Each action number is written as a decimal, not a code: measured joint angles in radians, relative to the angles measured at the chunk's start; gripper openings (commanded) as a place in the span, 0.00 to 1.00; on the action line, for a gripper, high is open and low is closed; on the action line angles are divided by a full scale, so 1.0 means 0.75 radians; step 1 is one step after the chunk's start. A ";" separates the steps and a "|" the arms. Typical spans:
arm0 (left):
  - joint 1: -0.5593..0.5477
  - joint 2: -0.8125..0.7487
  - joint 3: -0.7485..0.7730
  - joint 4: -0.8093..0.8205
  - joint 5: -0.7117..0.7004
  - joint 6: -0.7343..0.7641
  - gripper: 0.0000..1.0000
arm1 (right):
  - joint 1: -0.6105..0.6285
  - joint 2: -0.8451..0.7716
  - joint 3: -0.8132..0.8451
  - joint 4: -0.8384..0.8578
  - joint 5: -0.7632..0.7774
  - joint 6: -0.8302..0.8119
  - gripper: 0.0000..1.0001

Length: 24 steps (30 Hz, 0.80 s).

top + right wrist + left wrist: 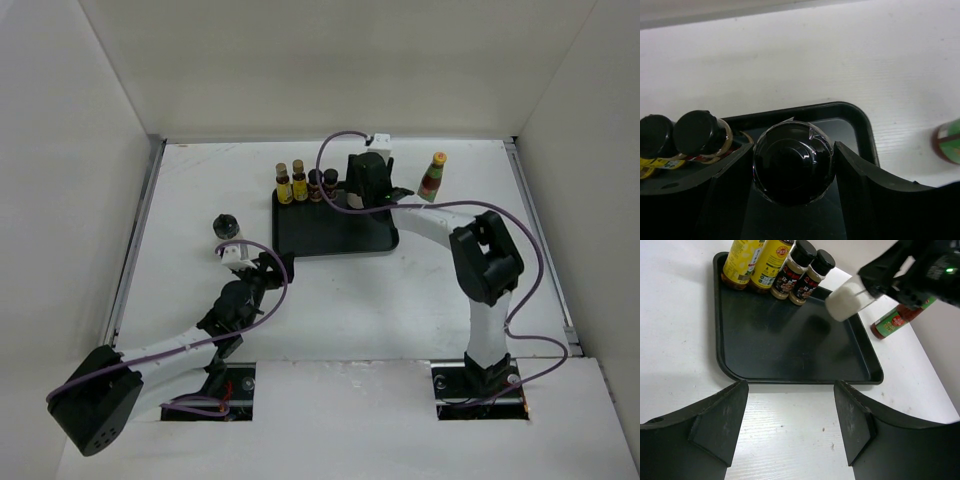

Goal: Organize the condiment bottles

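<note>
The robot's right gripper should now lower the white bottle [842, 303], which hangs over free tray space [817, 324] beside the dark jars, until the bottle's base stands on the black tray.
A black tray [340, 235] lies mid-table. Two yellow-labelled bottles [291, 184] and two short dark jars [323, 184] stand in a row at its back left; they also show in the left wrist view [760, 262], [802, 272]. My right gripper [364, 188] is shut on a white bottle with a black cap [792, 162], holding it upright above the tray's back right, beside the dark jars. The bottle's white body shows in the left wrist view [847, 300]. A second white bottle [228, 233] stands on the table left of the tray. My left gripper [790, 425] is open and empty beside it, in front of the tray.
The red bottle with a green neck [433, 177] stands on the table right of the tray, and shows in the left wrist view [892, 321]. White walls enclose the table on three sides. The right arm's purple cable [330, 160] loops above the row of bottles.
</note>
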State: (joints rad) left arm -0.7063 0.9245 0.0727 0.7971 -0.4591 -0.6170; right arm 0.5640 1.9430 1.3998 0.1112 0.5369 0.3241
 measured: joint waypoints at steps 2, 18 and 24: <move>0.003 0.001 0.000 0.000 0.001 0.000 0.68 | 0.001 0.061 0.041 -0.011 -0.027 -0.004 0.47; 0.011 0.001 0.000 0.001 0.001 0.000 0.68 | 0.000 0.203 0.190 0.011 -0.097 0.013 0.68; 0.015 0.001 0.000 0.001 0.002 0.000 0.68 | 0.002 0.203 0.190 0.031 -0.092 0.026 0.80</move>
State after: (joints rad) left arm -0.6952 0.9253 0.0727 0.7975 -0.4580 -0.6170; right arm 0.5652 2.0953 1.5425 0.1345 0.4683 0.3435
